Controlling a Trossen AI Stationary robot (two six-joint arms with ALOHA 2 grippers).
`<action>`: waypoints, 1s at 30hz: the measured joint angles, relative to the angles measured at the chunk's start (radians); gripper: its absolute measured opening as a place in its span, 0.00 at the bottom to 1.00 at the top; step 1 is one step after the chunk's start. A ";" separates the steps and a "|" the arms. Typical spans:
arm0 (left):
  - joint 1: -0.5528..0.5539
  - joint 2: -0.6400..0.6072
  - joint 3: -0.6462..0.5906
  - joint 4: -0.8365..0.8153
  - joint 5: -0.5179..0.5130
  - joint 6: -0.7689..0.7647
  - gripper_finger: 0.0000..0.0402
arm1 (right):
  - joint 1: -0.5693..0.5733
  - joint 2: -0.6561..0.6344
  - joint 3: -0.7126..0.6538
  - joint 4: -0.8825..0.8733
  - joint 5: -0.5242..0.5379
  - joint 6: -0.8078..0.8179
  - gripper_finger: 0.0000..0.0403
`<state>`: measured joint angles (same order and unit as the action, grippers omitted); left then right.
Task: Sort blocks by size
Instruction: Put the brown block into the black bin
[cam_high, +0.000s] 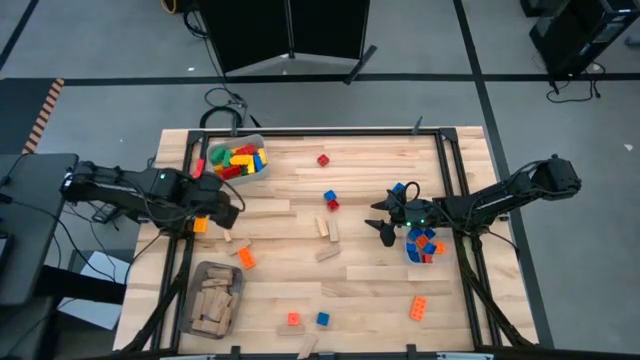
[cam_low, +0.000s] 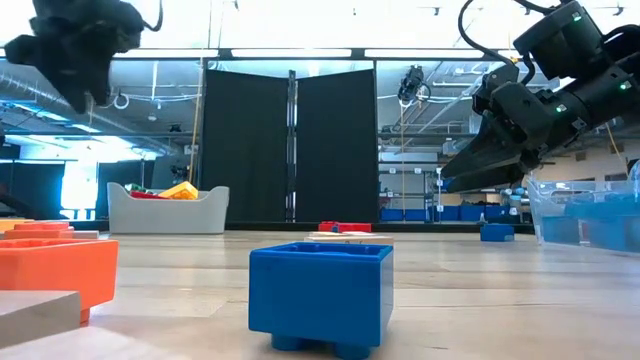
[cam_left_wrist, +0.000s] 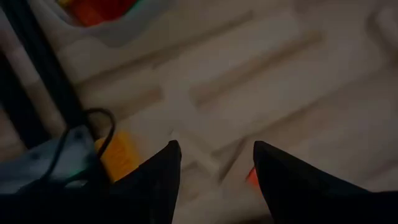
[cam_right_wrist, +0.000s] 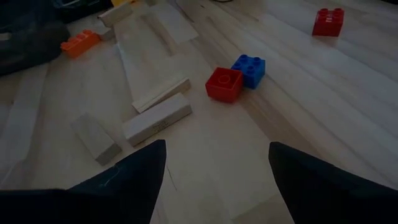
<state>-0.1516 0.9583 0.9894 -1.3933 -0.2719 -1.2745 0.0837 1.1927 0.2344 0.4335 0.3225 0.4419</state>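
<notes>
The tan wooden piece (cam_high: 228, 236) is in front of my left gripper's open fingers, clear of the orange block. I should keep moving down until the fingers are around its narrow sides (cam_left_wrist: 195, 153).
Loose blocks lie flat across the wooden table: a red brick (cam_high: 323, 159), a blue and a red brick side by side (cam_right_wrist: 236, 78), tan wooden pieces (cam_high: 326, 240), orange bricks (cam_high: 246, 258) (cam_high: 419, 307) and a blue brick (cam_high: 323, 319). My left gripper (cam_high: 228, 212) hangs open above the table's left side, pointing steeply down, with nothing between its fingers (cam_left_wrist: 216, 152); an orange block (cam_high: 200, 226) lies just beside it. My right gripper (cam_high: 385, 222) stands open and empty (cam_right_wrist: 217, 149) at the right, aimed toward the red and blue pair.
A pale bin (cam_high: 238, 160) of mixed coloured bricks stands at the far left. A grey bin (cam_high: 212, 298) of wooden pieces sits near left. A clear bin (cam_high: 422, 245) with blue and orange bricks is under my right arm. Black frame rails (cam_high: 452, 170) line the table's sides.
</notes>
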 joint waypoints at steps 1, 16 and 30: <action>0.000 0.000 0.000 -0.014 0.019 0.014 0.52 | 0.000 0.000 0.000 0.000 0.000 0.000 0.74; 0.001 0.120 -0.083 0.044 0.165 -0.424 0.52 | 0.000 0.000 0.000 0.002 0.000 0.090 0.73; 0.036 0.148 -0.388 0.397 0.267 -0.514 0.52 | 0.000 0.000 0.000 0.003 -0.002 0.116 0.73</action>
<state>-0.1160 1.1061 0.6012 -0.9968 -0.0047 -1.7889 0.0837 1.1927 0.2344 0.4362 0.3206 0.5583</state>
